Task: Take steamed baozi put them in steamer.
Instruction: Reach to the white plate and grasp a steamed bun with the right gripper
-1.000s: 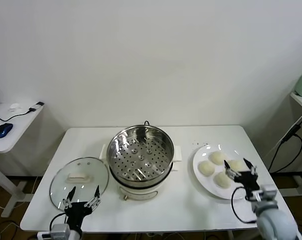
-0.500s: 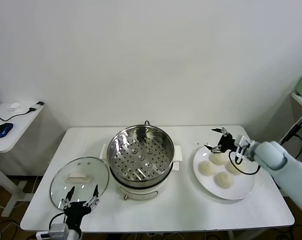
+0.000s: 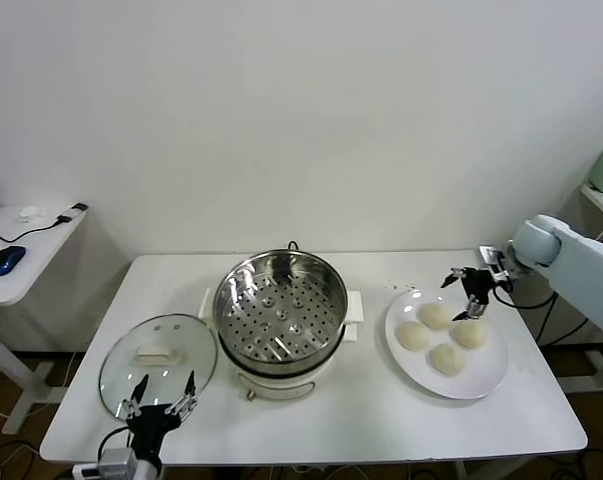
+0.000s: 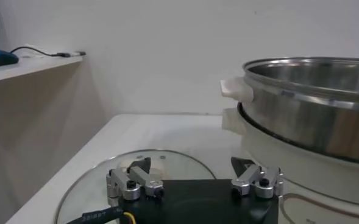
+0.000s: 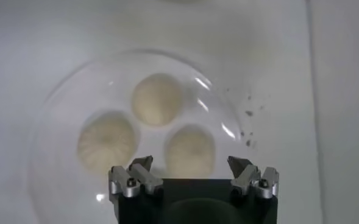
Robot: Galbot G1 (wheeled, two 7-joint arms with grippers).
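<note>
My right gripper should carry on going down until its open fingers are on either side of this baozi (image 3: 435, 316). The nearest baozi (image 5: 190, 151) is in line with those fingers, and the plate is free on both sides.
Several cream-white steamed baozi (image 3: 434, 316) lie on a white plate (image 3: 486, 375) at the table's right. In the right wrist view three of them show, the nearest baozi (image 5: 190, 150) lying below the gap between the jaws. My right gripper (image 3: 468, 292) (image 5: 190, 164) hovers open over the plate's rear right part and holds nothing. The steamer (image 3: 281, 310) (image 4: 313, 103), a shiny steel pot with a perforated tray, stands empty at the table's centre. My left gripper (image 3: 161, 396) (image 4: 191, 165) waits open at the front left, just over the glass lid.
The round glass lid (image 3: 158, 358) (image 4: 136, 176) with a white handle lies flat left of the steamer. A side desk with a blue mouse (image 3: 6, 260) stands far left. A cable (image 3: 571, 290) hangs beyond the table's right edge.
My right gripper rose from the table's front right edge to the back of the plate, then shifted right over the rear right baozi. The left arm stayed put.
</note>
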